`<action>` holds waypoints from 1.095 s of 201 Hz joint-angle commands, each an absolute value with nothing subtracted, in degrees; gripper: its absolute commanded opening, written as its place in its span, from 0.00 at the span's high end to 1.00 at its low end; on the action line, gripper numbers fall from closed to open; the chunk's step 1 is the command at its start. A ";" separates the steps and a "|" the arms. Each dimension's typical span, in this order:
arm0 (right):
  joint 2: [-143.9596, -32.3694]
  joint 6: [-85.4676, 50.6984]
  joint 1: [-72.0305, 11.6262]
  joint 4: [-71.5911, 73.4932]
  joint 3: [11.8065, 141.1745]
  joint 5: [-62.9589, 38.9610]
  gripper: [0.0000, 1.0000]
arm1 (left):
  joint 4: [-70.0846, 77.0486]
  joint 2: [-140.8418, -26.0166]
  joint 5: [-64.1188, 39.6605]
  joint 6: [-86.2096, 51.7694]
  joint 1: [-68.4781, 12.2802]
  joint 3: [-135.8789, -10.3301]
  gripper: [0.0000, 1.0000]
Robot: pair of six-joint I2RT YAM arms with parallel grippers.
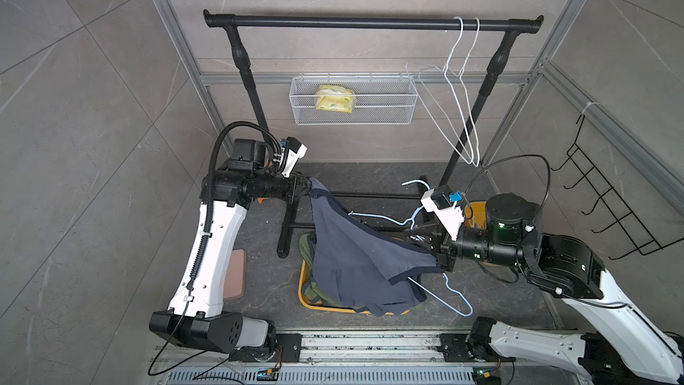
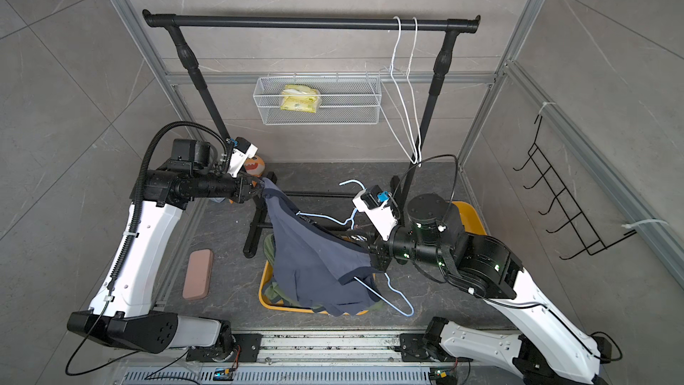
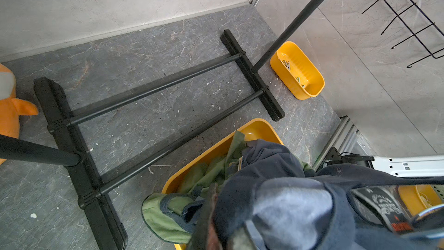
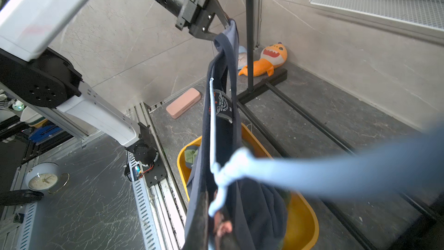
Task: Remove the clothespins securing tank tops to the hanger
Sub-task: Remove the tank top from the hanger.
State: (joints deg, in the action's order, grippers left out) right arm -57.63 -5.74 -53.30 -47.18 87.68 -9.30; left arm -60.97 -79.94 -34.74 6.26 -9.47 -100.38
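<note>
The tank top is pulled tight between my left gripper and the hanger caught in its neckline (image 4: 212, 129), so my right gripper should lift the hanger up and out (image 1: 409, 223).
A navy tank top (image 1: 355, 257) hangs stretched between both arms above a large yellow basin (image 1: 304, 300). My left gripper (image 1: 309, 184) is shut on its shoulder strap, as the right wrist view shows (image 4: 223, 28). My right gripper (image 1: 414, 234) is shut on the pale blue hanger (image 1: 459, 300) just below its twisted neck (image 4: 223, 171), with navy cloth (image 4: 254, 208) against the jaws. Two olive tank tops (image 3: 204, 176) lie crumpled in the basin. Several clothespins (image 3: 286, 64) lie in a small yellow bin (image 3: 312, 85) by the rack's foot.
A black clothes rack (image 1: 370, 23) spans the back, with two bare white hangers (image 1: 459, 105) on its bar. A wire basket (image 1: 385, 105) hangs on the back wall. A pink case (image 1: 235, 274), an orange plush toy (image 4: 266, 61) and a black hook rack (image 1: 610, 209) surround the work area.
</note>
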 commanded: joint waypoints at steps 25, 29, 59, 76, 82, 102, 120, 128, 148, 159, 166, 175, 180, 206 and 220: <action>-60.35 -4.01 -53.70 -42.58 92.44 -2.39 1.00 | -58.66 -78.48 -40.05 6.83 -9.21 -98.61 1.00; -60.54 -3.74 -53.69 -42.75 92.55 -1.64 1.00 | -58.72 -78.13 -40.38 7.14 -9.14 -98.61 1.00; -62.66 -0.44 -53.70 -49.16 95.24 1.32 1.00 | -61.45 -76.77 -39.25 11.00 -9.14 -101.03 1.00; -63.30 0.35 -53.70 -53.74 96.50 5.16 1.00 | -63.15 -75.95 -38.77 13.70 -9.15 -102.68 1.00; -63.20 0.35 -53.70 -54.54 96.38 6.71 1.00 | -63.43 -75.49 -38.84 14.39 -9.14 -102.98 1.00; -61.92 0.37 -53.69 -55.47 95.37 9.50 1.00 | -64.09 -74.80 -38.94 15.27 -9.14 -103.45 1.00; -59.44 -0.24 -53.67 -52.61 92.97 9.42 1.00 | -64.70 -74.98 -40.11 15.83 -9.14 -103.21 1.00; -58.62 -0.73 -53.67 -51.38 92.34 10.50 1.00 | -65.08 -75.00 -41.19 16.32 -9.14 -103.11 1.00; -57.51 -1.36 -53.69 -48.77 91.63 11.07 1.00 | -65.30 -74.99 -43.06 16.30 -9.16 -102.94 1.00; -57.39 -1.36 -53.67 -47.29 91.50 8.69 1.00 | -65.32 -75.24 -43.52 16.19 -9.21 -102.83 1.00; -57.48 -1.34 -53.70 -46.23 91.50 7.41 1.00 | -65.25 -75.49 -43.42 16.00 -9.18 -102.68 1.00; -57.72 -1.43 -53.68 -45.02 91.53 5.71 1.00 | -65.14 -75.92 -43.19 15.75 -9.14 -102.55 1.00; -57.89 -1.51 -53.65 -44.29 91.73 4.70 1.00 | -64.93 -76.18 -43.11 15.57 -9.14 -102.33 1.00; -58.78 -2.04 -53.70 -38.63 91.18 -0.71 1.00 | -63.68 -77.30 -42.27 14.74 -9.60 -100.35 1.00; -60.66 -2.10 -53.65 -38.23 92.50 -2.82 1.00 | -63.24 -78.06 -40.83 14.68 -9.91 -99.80 1.00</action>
State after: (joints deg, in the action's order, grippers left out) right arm -58.54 -1.06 -53.52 -44.31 91.81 2.68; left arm -64.53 -76.60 -41.06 14.61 -9.39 -100.75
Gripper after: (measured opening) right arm 0.053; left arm 0.065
